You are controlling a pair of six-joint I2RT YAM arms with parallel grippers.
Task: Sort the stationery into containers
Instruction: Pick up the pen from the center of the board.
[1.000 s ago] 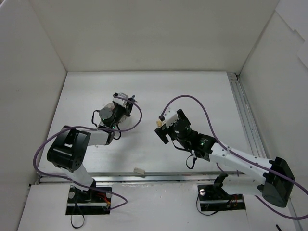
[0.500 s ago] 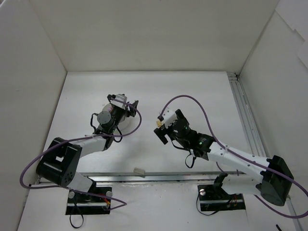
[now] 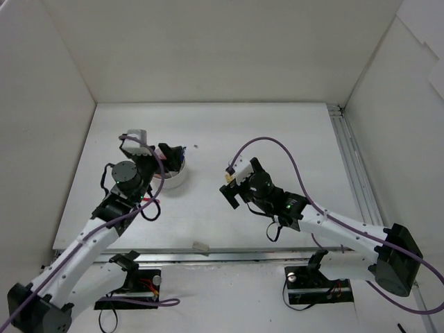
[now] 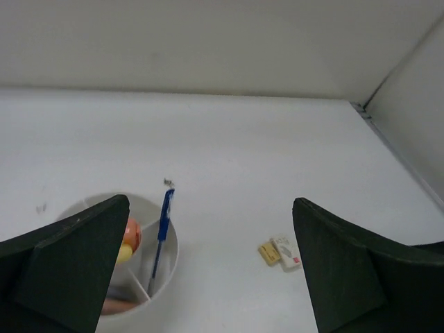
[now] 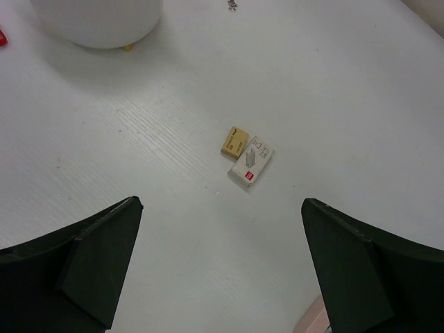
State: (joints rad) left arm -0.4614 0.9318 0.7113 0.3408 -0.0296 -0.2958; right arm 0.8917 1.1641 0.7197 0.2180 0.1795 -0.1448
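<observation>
The red pen is lying clear of the white cup (image 3: 176, 178). I keep moving my open left gripper toward the pen until its fingers close around the pen.
The round white divided cup (image 4: 156, 274) sits low on the left in the left wrist view. It holds a blue pen (image 4: 164, 220) leaning on the rim, plus an orange ball (image 4: 132, 232) and a yellow ball (image 4: 124, 253). My left gripper (image 4: 210, 222) is open and empty, hanging just above and behind the cup (image 3: 173, 180). A yellow eraser (image 5: 236, 141) and a white eraser block (image 5: 252, 161) lie side by side on the table. My right gripper (image 5: 222, 208) is open above the table, just short of them, holding nothing.
Another cream eraser (image 3: 201, 246) lies at the table's near edge, between the arm bases. A pinkish object (image 5: 316, 320) shows at the bottom of the right wrist view. White walls enclose the table, with a metal rail (image 3: 350, 166) along the right side.
My left gripper has opened and drawn back to the left from over the cup, where the blue pen now stands. The right arm has barely moved.
</observation>
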